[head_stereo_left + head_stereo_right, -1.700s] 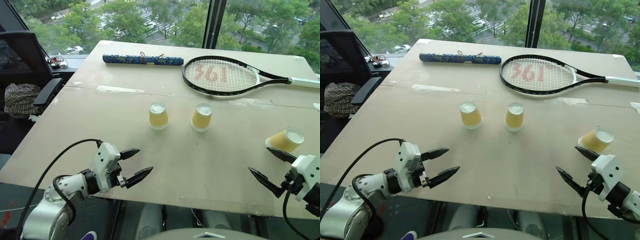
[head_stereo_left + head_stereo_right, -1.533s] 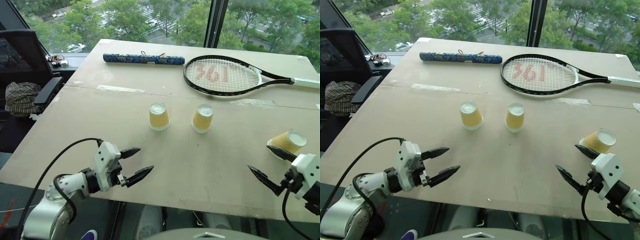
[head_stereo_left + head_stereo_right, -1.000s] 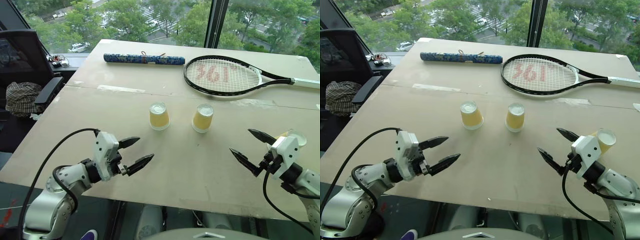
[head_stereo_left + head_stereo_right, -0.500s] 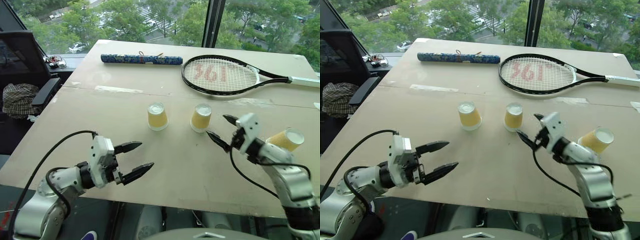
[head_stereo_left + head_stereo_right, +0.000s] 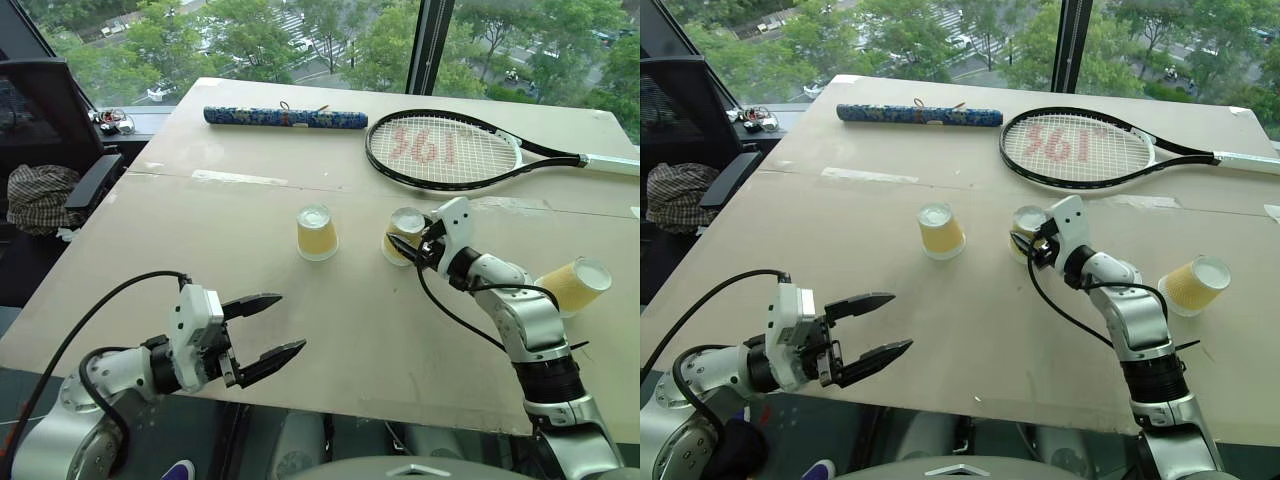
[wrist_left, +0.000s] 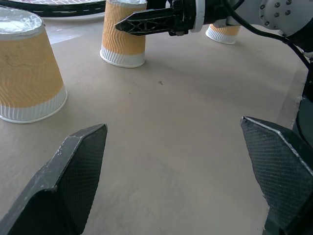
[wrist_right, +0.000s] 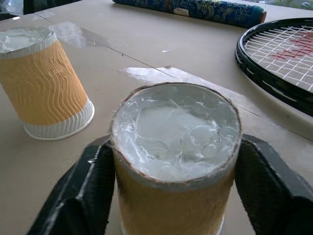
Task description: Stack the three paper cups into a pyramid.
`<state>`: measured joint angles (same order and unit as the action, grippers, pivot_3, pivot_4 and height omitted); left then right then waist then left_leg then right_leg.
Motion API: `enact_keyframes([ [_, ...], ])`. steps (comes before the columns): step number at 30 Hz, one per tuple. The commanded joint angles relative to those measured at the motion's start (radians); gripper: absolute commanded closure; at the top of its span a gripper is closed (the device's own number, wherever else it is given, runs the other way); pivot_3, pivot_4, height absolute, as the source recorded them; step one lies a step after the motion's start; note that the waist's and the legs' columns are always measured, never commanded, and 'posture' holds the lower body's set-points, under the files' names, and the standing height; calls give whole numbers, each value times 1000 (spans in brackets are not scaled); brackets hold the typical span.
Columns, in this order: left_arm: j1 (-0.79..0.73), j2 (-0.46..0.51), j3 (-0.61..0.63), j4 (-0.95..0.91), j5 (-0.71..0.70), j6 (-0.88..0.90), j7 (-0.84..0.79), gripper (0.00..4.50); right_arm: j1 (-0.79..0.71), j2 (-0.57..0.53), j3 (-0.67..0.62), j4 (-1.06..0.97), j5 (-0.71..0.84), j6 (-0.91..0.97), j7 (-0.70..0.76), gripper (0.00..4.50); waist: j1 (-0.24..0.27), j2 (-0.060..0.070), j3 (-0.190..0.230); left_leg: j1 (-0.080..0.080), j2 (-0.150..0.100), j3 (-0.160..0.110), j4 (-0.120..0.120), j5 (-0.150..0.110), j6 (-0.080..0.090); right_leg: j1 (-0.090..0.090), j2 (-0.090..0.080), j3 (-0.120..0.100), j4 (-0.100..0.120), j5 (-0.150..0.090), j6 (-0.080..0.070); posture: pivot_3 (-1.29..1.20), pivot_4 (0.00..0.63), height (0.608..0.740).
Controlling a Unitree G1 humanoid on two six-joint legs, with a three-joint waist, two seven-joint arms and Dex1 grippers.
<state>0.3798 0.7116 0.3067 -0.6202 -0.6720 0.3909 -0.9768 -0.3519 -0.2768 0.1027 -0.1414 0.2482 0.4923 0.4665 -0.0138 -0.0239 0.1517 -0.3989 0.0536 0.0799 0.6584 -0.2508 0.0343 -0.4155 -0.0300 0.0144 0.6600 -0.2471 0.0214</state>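
Note:
My gripper will carry the free-standing cup over. That cup gets wider toward its bottom rim, so it will touch the middle cup rim first, with the tops apart.
Three paper cups, yellow-orange with white ends, are on the tan table. The left cup stands upside down on its own. To its right, the middle cup is also upside down, with my right gripper shut on its sides; its fingers press both flanks in the right wrist view. A third cup stands upside down far to the right. My left gripper hangs open near the table's front edge, well short of the left cup.
A tennis racket and a blue rolled tube lie at the back of the table. A black chair with a checked cloth stands off the left edge. A seam crosses the tabletop behind the cups.
My right gripper has swung left and forward from beside the right-hand cup to the middle cup and shut on it. The left gripper stays open, drawn back a little.

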Motion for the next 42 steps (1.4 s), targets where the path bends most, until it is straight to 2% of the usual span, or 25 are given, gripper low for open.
enact_keyframes([
  [1, 8, -5, 27, -46, -24, -35, -10, 0, -3, -25, -29, -35, 5, -32, 21, 2500, 0, 0, 0, 0, 0, 0, 0, 0, 0, 0, 0, 0, 0, 0, 0, 0, 150, 740],
  [6, 5, -2, 11, -44, -24, -50, -29, 0, 97, -137, -112, -165, 57, 0, 79, 2500, 4, 0, 0, -1, 0, 0, 0, 0, 0, 0, -1, 0, -1, 0, 0, 0, 150, 740],
  [11, -12, -1, -29, -38, -16, -59, -54, 0, 270, -240, -221, -331, 122, 45, 113, 2500, 3, 0, 0, 0, 0, 0, -1, 0, 0, 0, -1, 0, -1, 0, 0, 0, 150, 740],
  [16, -67, -19, -84, -9, 7, -90, -62, 0, 367, -243, -239, -406, 124, 21, 90, 2500, -2, 0, 0, 1, 1, 1, -2, 0, 0, 0, -1, 1, -1, 0, 0, 0, 150, 740],
  [29, -92, -27, -85, 44, 4, -119, -82, 0, 368, -189, -112, -349, 56, -45, 68, 2500, 1, 0, 0, 1, 1, 2, -2, 0, 0, 0, 2, 0, -2, 0, 0, 0, 150, 740],
  [34, -89, -53, -67, 64, 27, -128, -29, 0, 341, -200, -105, -301, 55, -89, 114, 292, 1, 0, 0, 1, 1, 2, -2, 0, 0, 0, 2, 1, -1, 0, 0, 0, 150, 740],
  [35, -92, -55, -65, 70, 32, -128, -19, 0, 341, -203, -107, -303, 55, -99, 121, 36, 2, 0, 0, 2, 1, 2, -2, 0, 0, 0, 2, 1, -1, 0, 0, 0, 150, 740],
  [38, -129, -70, -55, 104, 56, -109, 63, 0, 356, -224, -136, -324, 63, -167, 163, 36, 4, 0, 0, 1, 1, 1, -3, 0, 0, 0, 2, 0, -2, 0, 0, 0, 150, 740],
  [42, -214, -60, -66, 179, 113, -66, 149, 0, 404, -268, -239, -395, 205, -234, 291, 36, 9, -1, 1, 1, 0, 1, -3, 0, 0, 0, 2, 0, -2, 0, 1, 0, 150, 740],
])
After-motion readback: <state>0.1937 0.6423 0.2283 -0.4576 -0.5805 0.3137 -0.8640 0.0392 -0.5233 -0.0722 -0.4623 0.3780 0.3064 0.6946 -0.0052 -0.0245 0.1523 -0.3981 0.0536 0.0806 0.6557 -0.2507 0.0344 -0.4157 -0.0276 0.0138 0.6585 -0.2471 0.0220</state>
